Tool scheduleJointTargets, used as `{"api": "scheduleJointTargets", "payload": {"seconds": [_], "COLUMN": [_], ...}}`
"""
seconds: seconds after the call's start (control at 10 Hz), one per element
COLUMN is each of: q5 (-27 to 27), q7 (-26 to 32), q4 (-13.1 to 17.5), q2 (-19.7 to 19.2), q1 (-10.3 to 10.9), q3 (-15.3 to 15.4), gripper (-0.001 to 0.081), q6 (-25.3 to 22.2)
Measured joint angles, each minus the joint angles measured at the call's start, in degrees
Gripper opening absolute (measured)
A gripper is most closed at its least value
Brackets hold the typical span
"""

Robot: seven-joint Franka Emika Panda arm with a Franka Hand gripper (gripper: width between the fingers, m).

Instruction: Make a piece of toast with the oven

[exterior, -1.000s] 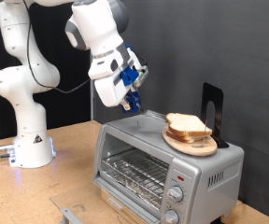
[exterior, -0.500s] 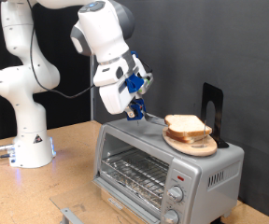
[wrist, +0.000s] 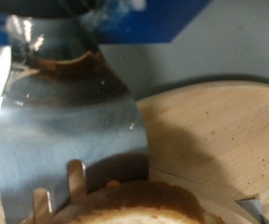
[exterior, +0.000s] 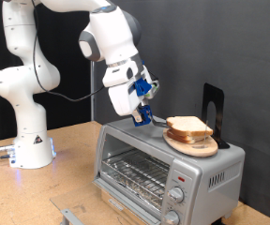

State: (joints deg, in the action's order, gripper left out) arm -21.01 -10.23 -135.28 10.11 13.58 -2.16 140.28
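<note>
A dark seam (exterior: 185, 135) separates the stacked slices. I expect the top slice (exterior: 188, 125) to come off alone when I lift it, leaving the bread below on the plate.
The silver oven (exterior: 144, 167) stands on the wooden table with its glass door open, and a wire rack shows inside. On its top at the exterior view's right, a round wooden plate (exterior: 193, 145) carries stacked slices of tan bread (exterior: 186, 126). I cannot tell which slice is the piece of toast. My gripper (exterior: 142, 118) hangs just above the oven top, a little to the left of the stack, closed on a metal spatula. In the wrist view a brown bread crust (wrist: 144, 200) lies close below, on the plate (wrist: 219, 131).
A black upright stand (exterior: 213, 111) rises behind the plate on the oven top. Round knobs (exterior: 178, 195) run down the oven's front panel. The white arm base (exterior: 30, 141) stands at the left on the table. A metal piece (exterior: 71, 216) lies near the table's front edge.
The gripper has moved right and down, from above the oven's left side to beside the bread stack. Bread, plate and oven have not moved.
</note>
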Motion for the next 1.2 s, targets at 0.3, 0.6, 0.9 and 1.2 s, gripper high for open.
{"api": "scheduleJointTargets", "payload": {"seconds": [0.3,0.6,0.9,1.2], "q5": [0.15,0.03,0.01,0.01], "q7": [-0.78,-2.73,-3.82,-3.82], "q4": [0.02,0.28,2.03,3.74], "q2": [-0.59,-1.43,-3.0,-4.41], "q1": [0.04,0.04,0.05,0.17], "q3": [1.03,1.48,1.52,1.82], "gripper": [0.0474,0.0473,0.0473,0.0473], "q6": [0.18,0.26,0.37,0.37]}}
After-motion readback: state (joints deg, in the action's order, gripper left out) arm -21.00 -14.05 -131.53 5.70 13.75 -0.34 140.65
